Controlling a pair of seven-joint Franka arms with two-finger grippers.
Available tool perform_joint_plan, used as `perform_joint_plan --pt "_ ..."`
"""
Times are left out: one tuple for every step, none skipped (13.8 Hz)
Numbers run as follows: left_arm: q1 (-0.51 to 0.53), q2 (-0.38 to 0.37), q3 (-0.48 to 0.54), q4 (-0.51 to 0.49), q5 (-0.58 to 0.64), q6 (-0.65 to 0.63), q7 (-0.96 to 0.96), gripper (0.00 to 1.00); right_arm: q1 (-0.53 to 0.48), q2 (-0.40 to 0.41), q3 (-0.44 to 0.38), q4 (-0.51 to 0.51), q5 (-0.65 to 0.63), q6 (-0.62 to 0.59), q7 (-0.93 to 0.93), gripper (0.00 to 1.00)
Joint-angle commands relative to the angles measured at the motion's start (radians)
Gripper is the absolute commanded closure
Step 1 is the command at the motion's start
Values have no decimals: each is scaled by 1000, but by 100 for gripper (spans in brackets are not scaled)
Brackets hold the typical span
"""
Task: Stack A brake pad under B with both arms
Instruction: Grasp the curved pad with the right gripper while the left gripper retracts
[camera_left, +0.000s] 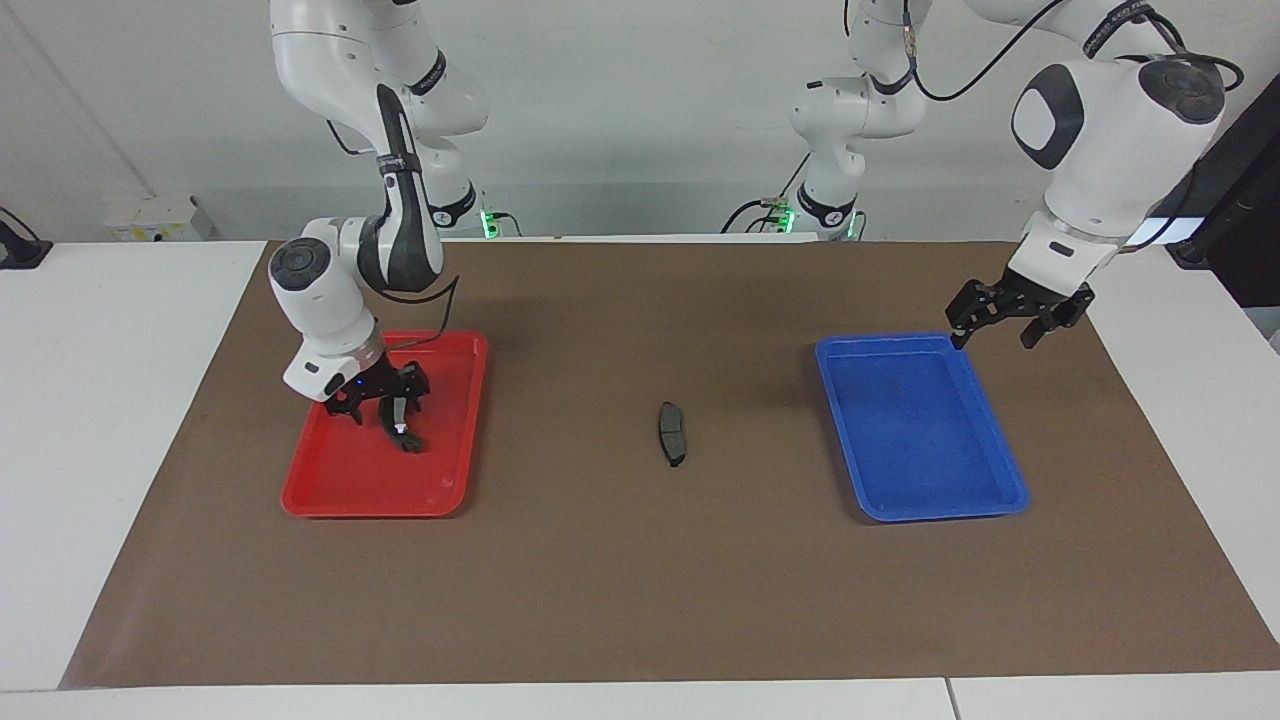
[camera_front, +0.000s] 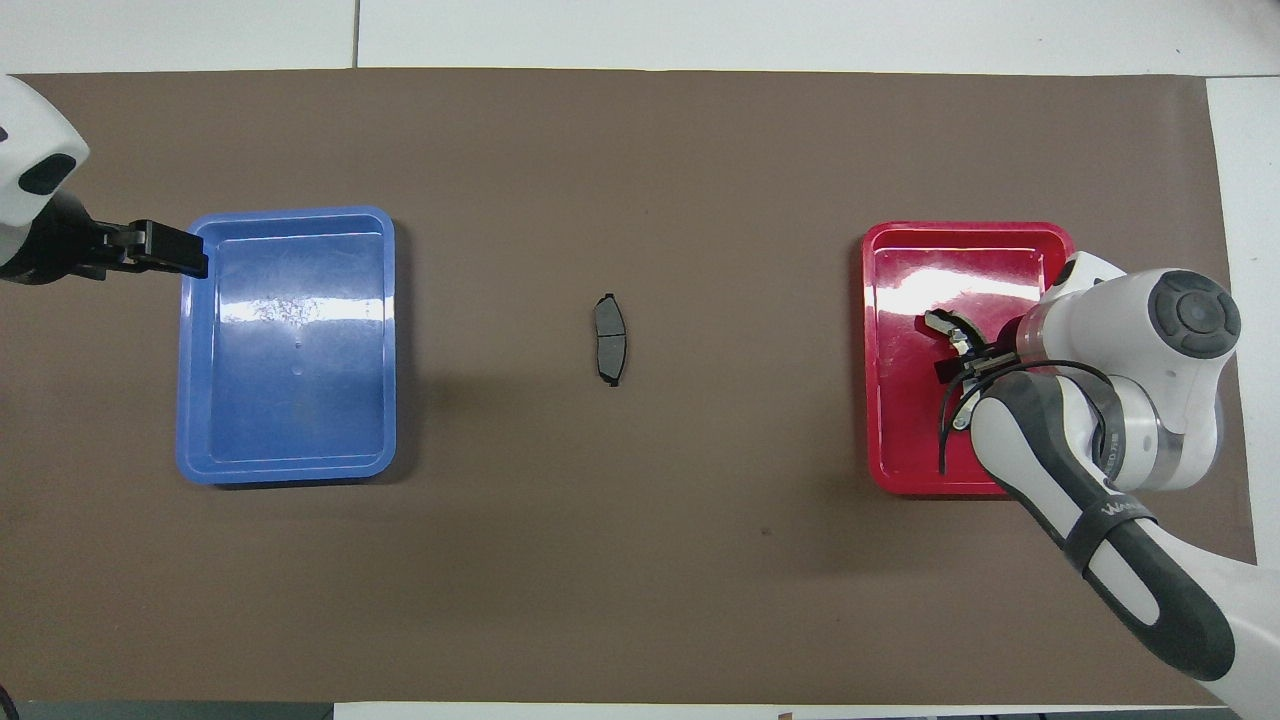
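Note:
I expect B to stick out past A's end but stay on top when I lower it, because B's crescent is longer than the small brake pad A.
The brake pad A (camera_left: 671, 432) (camera_front: 609, 340), small, flat and dark grey, lies on the brown mat midway between the two trays. B (camera_left: 402, 430) (camera_front: 941, 323), the crescent shoe with a silver rim, lies in the red tray (camera_left: 380, 505) (camera_front: 900, 300). My right gripper (camera_left: 375, 402) (camera_front: 960, 362) is low in that tray, open, its fingers on either side of B's middle and hiding part of it. My left gripper (camera_left: 993, 335) (camera_front: 185, 262) hangs open and holds nothing, over the outer edge of the blue tray (camera_left: 930, 450) (camera_front: 290, 400), near the corner farthest from the left arm's base.
The blue tray holds nothing. A brown mat (camera_left: 640, 600) covers most of the white table.

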Motion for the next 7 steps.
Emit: perform_joint_plan --pt "16 16 -4 73 -17 -87 12 1 5 -12 4 -27 27 19 -37 15" --pt "16 10 -6 78 -20 -119 12 1 14 -14 3 -27 27 18 -38 19" --pt "16 2 -6 78 -20 -133 10 1 14 -12 4 -25 27 15 -40 25" --pt "16 -2 -6 79 -18 -155 10 1 14 -12 3 -24 27 13 -40 31" --pt "16 -7 -7 78 -18 -173 5 1 14 -12 3 -24 27 10 -43 38" --pt "16 -34 -7 63 -18 -179 1 1 14 -12 3 -19 27 4 -42 49" --pt "16 -50 -7 37 -17 -180 13 1 12 -12 3 -13 27 -10 -43 64"
